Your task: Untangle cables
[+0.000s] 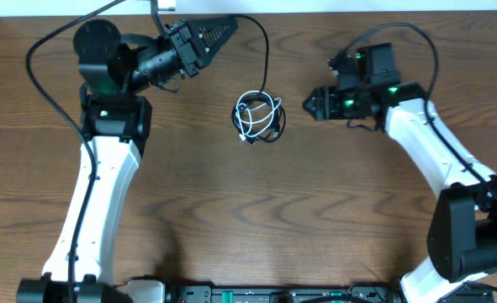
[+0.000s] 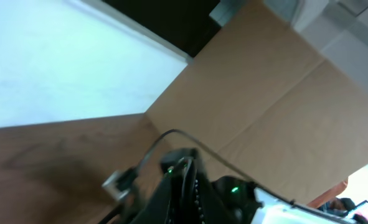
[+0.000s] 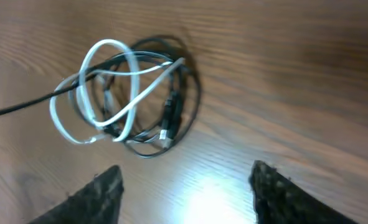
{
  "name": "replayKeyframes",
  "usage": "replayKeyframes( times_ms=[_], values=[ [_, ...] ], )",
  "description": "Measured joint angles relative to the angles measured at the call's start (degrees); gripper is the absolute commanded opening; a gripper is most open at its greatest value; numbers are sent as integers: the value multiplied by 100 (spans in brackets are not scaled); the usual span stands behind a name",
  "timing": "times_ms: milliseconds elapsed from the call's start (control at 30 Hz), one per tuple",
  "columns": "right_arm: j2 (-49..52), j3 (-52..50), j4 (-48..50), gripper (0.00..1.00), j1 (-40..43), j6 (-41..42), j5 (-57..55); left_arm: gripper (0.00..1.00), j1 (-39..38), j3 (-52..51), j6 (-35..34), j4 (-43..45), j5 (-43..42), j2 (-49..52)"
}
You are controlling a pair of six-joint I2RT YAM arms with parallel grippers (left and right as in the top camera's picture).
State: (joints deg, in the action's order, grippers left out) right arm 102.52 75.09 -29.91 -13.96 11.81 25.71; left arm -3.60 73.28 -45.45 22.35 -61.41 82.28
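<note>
I should ease my left gripper back and have it hold while my right gripper pulls the white loops (image 1: 275, 104) away, because the white cable winds through the black cable's coil (image 1: 261, 119).
The black cable (image 1: 267, 59) runs from my left gripper (image 1: 229, 23) in an arc down to a small coil at mid-table, where it is wound with the white cable (image 1: 248, 114). My left gripper is raised near the table's back edge and shut on the black cable. In the left wrist view its fingers (image 2: 184, 167) are closed, with the right gripper's wrist camera (image 2: 116, 182) beside them. My right gripper (image 1: 309, 103) is open and empty just right of the coil. The right wrist view shows the white loops (image 3: 109, 81) and the black loops (image 3: 193, 106) ahead of its spread fingers (image 3: 187, 174).
The wooden table (image 1: 256, 219) ends at a white wall along the back. A cardboard panel (image 2: 264, 93) stands beyond the table in the left wrist view. Thick black arm wires loop above both arms (image 1: 416, 34).
</note>
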Motion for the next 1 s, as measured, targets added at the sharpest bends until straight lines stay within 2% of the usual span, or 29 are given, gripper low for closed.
replayKeyframes(
  times_ms=[67, 100, 300, 600, 800, 1000],
  values=[
    [0, 0, 4, 62, -205, 118, -131, 8, 0, 2, -90, 15, -2, -160],
    [0, 0, 7, 58, -295, 192, -219, 8, 0, 0, -107, 20, -7, -227],
    [166, 7, 313, 56, -841, 807, -741, 8, 0, 2, -144, -81, -175, -455],
    [898, 13, 632, 53, -1272, 1495, -994, 8, 0, -2, 407, -1416, -282, -452],
    [918, 13, 728, 56, -1294, 1628, -1043, 7, 0, -2, 669, -1965, -278, -452],
    [918, 13, 815, 56, -1292, 1672, -1099, 7, 0, -2, 1088, -3029, 7, -452]
  ],
)
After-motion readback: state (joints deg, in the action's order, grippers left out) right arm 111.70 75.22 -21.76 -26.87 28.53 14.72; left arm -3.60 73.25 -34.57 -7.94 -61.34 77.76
